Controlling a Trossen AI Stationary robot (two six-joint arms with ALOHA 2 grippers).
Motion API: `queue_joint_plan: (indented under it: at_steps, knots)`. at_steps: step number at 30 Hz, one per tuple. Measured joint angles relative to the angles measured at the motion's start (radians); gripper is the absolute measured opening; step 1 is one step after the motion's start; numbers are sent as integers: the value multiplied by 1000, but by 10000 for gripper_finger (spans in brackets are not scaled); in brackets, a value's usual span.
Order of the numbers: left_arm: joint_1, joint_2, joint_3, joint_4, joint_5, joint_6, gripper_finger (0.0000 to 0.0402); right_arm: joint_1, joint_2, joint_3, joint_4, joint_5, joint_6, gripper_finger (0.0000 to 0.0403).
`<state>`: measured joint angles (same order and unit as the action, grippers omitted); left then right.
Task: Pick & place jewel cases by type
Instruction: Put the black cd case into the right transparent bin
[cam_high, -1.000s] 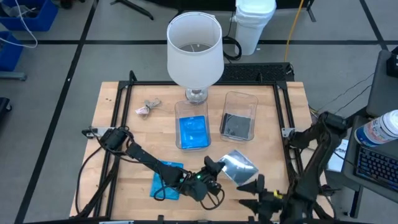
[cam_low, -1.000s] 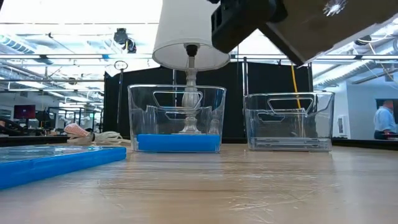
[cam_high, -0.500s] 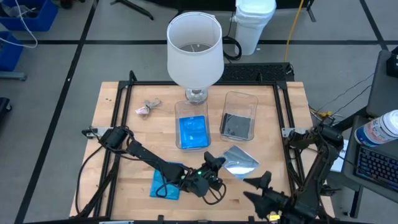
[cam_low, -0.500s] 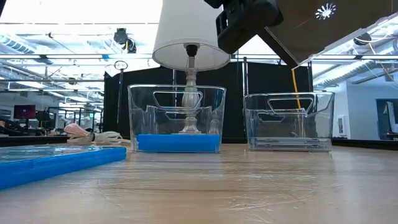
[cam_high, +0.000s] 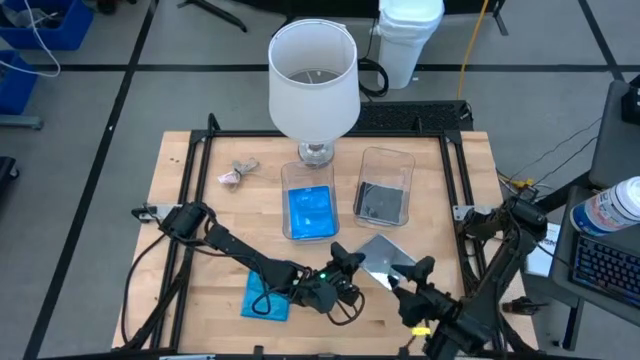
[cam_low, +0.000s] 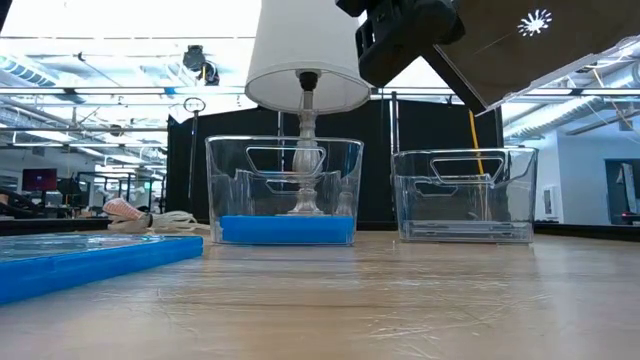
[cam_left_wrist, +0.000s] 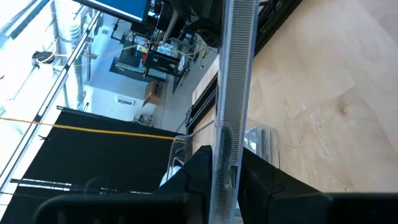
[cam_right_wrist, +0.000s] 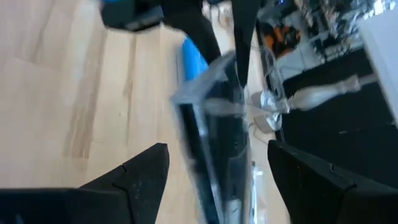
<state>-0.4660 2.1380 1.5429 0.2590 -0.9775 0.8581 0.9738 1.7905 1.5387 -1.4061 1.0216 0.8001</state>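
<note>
The tub of grey cases (cam_high: 383, 188) is on the side of my right gripper, so my right gripper should take over the grey case's free corner (cam_high: 394, 281) from my left gripper.
A smoky grey jewel case (cam_high: 383, 256) hangs above the table's near middle, with my left gripper (cam_high: 350, 266) shut on it. In the low view it is the tilted slab (cam_low: 540, 40) high up. My right gripper (cam_high: 408, 277) is open at the case's near right corner. Its fingers (cam_right_wrist: 144, 174) stand on either side of the case (cam_right_wrist: 211, 143), with gaps showing. A blue jewel case (cam_high: 265, 296) lies flat on the table near the front left. A clear tub (cam_high: 309, 187) holds blue cases. A second tub (cam_high: 384, 168) holds grey ones. My left gripper pinches the grey case's left edge (cam_left_wrist: 225, 158) between its two fingers, one on each flat face. The fingers (cam_left_wrist: 198, 169) come nearly level from the table's left. The case is lifted clear of the table and tilted, and it reaches out beyond the fingertips.
A white-shaded lamp (cam_high: 313, 75) stands at the far middle, just behind the tubs. A small pinkish-grey lump (cam_high: 237, 175) lies at the far left. A dark frame (cam_high: 195, 150) runs along the table's sides. Bare wood lies in front of the tubs.
My right gripper has moved from the table's near edge toward the grey case and has turned, staying open. Its fingers now flank the case's near right corner. The case stays lifted in my left gripper.
</note>
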Motion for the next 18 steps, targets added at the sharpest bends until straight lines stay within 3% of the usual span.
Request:
queue_joint_plan:
  at_steps: [4, 9, 18]
  knots:
    - [-2, 0, 0, 1, 0, 0, 35, -37, 0, 0, -1, -27, 17, 240]
    - [-3, 0, 0, 1, 14, 0, 27, -61, 0, 0, 2, -55, 33, 177]
    - [-4, 2, -1, -1, 30, 3, 69, -65, 0, 0, 12, -107, 26, 27]
